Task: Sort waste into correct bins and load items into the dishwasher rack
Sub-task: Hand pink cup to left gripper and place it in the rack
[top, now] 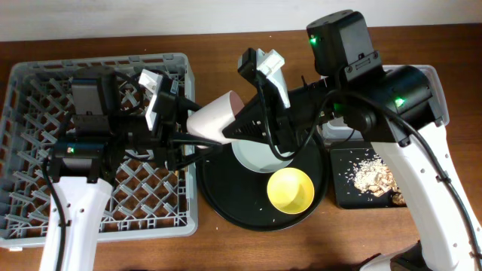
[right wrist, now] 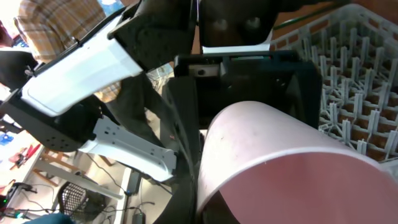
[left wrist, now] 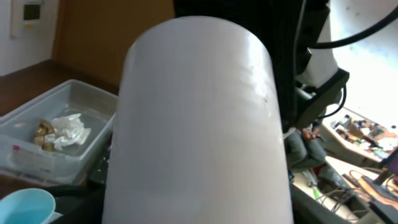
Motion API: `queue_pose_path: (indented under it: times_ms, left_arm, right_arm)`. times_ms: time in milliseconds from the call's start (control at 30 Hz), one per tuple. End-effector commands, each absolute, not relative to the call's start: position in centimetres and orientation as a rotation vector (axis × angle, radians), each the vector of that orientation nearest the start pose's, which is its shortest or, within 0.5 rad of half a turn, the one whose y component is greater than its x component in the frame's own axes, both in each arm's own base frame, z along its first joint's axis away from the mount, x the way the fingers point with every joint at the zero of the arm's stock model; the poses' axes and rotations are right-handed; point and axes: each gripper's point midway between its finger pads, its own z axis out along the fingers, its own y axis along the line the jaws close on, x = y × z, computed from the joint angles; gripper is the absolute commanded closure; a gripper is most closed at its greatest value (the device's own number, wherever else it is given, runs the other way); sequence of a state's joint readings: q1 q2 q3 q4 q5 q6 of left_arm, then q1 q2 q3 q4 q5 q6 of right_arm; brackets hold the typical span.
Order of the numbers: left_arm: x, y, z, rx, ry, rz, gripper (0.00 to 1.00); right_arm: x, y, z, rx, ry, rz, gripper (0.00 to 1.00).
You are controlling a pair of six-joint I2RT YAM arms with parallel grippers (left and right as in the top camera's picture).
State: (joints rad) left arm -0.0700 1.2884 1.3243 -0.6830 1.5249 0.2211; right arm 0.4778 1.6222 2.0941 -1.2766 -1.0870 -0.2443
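I should pass the cup by its base (top: 197, 124) to my left gripper for loading, because my right gripper is holding the pink cup's rim (top: 234, 108) next to the dishwasher rack.
The pink cup (top: 215, 115) hangs in the air between my two grippers, above the gap between the dishwasher rack (top: 30, 98) and the round black tray. Its mouth faces right. My left gripper (top: 183, 135) is at its base; the cup (left wrist: 199, 124) fills the left wrist view and hides the jaws. My right gripper (top: 254, 128) holds its rim, with a finger at the rim (right wrist: 273, 168). The yellow bowl (top: 291, 189) and white plate (top: 252, 156) sit on the round tray. The blue cup (left wrist: 25, 205) shows only in the left wrist view. The chopsticks are out of view.
The round black tray (top: 226, 199) lies right of the rack. The shallow black tray (top: 343, 196) holds food scraps (top: 373, 177). The clear tub (left wrist: 37, 165) holds a white paper wad (left wrist: 69, 130) and brown bits. The right arm covers most of the tub from above.
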Motion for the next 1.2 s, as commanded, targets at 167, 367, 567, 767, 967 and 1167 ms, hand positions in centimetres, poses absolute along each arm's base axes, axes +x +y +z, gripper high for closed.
queue_pose_path:
  times_ms: [167,367,567,767,967,1167]
  left_arm:
    - [22.9,-18.7,40.6,1.063,1.467,-1.482,0.53]
    - [29.4,-14.4,36.3,0.64,1.884,-1.183,0.7]
    - [34.0,-2.8,28.4,-0.114,2.328,-0.534,0.71]
    - [35.9,0.6,28.4,-0.295,2.36,-0.348,0.7]
    - [40.5,1.4,26.1,-0.35,2.533,-0.352,0.7]
    - [42.7,1.7,20.7,-0.357,2.685,-0.297,0.7]
  right_arm:
    - [23.3,28.8,42.7,-1.247,1.826,1.344,0.75]
    - [27.5,24.2,43.0,-1.06,1.885,1.255,0.33]
    - [31.4,17.7,41.0,-0.793,2.071,1.107,0.01]
    - [33.6,13.4,37.4,-0.652,2.283,0.776,0.01]
    - [34.0,12.6,36.9,-0.634,2.311,0.708,0.01]
    - [34.0,12.6,36.9,-0.634,2.311,0.708,0.01]
